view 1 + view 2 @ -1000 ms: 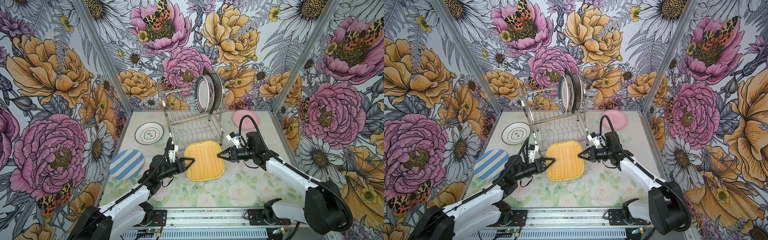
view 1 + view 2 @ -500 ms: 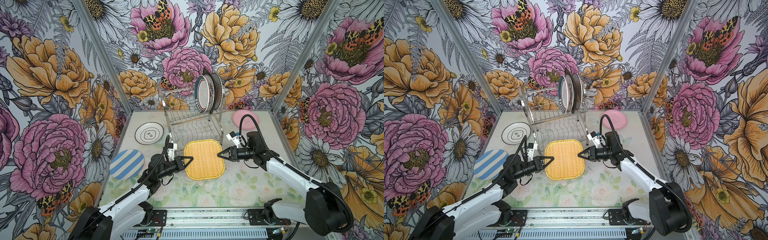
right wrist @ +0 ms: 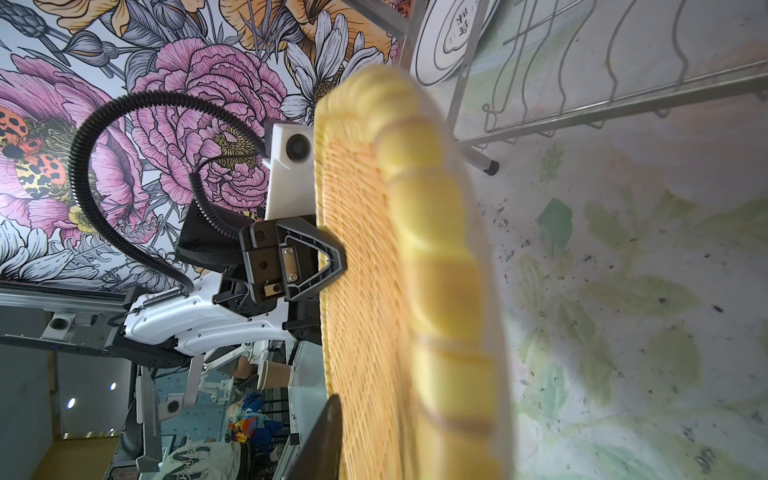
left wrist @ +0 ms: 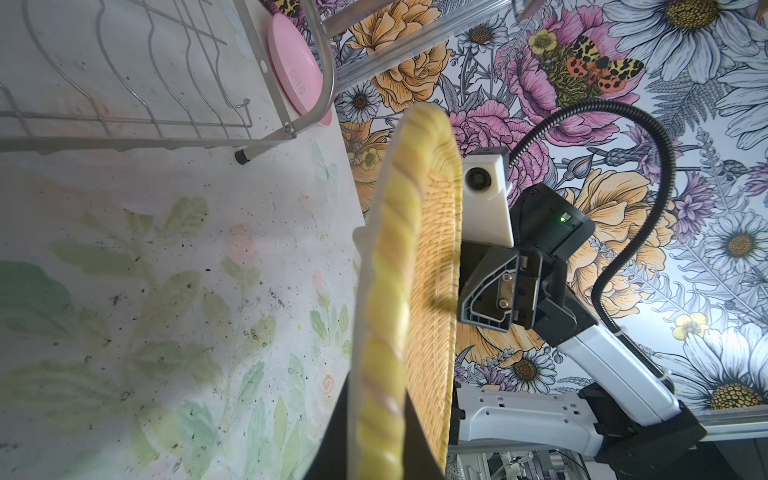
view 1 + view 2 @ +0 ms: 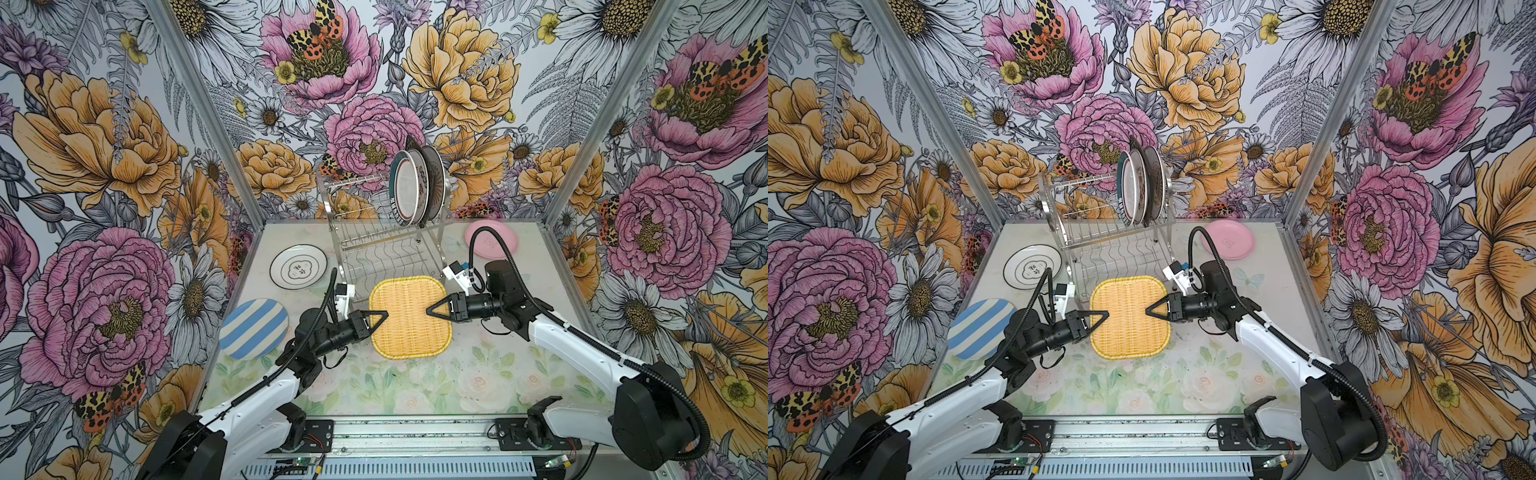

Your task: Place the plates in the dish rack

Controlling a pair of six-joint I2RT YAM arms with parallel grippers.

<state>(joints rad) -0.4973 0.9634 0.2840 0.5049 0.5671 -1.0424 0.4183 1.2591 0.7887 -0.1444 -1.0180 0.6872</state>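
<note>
Next, I take the opposite rim (image 5: pixel 449 328) with my right gripper and turn the plate upright for the rack, because the yellow woven plate (image 5: pixel 409 321) hangs flat in my left gripper.
The yellow woven plate (image 5: pixel 409 318) (image 5: pixel 1129 318) hangs tilted just above the table in front of the dish rack (image 5: pixel 374 232), its far edge higher. My left gripper (image 5: pixel 384 314) is shut on its left rim; in the left wrist view both dark fingers (image 4: pixel 332 436) clamp the twisted rim (image 4: pixel 382 332). My right gripper (image 5: pixel 430 309) reaches over the plate's right edge, jaws parted. In the right wrist view one finger (image 3: pixel 328 436) stands off the plate (image 3: pixel 436 270) and the other is hidden. Three round plates (image 5: pixel 415 187) stand upright at the right end of the rack's upper tier.
A pink plate (image 5: pixel 492 239) lies at the back right. A white printed plate (image 5: pixel 298 266) lies left of the rack, a blue-white striped plate (image 5: pixel 253 328) nearer on the left. Flowered walls close three sides. The rack's lower shelf (image 5: pixel 386 257) holds nothing.
My left gripper has kept its hold on the plate's left rim. My right gripper's jaws have parted at the right rim. The plate has squared up slightly between the two grippers.
</note>
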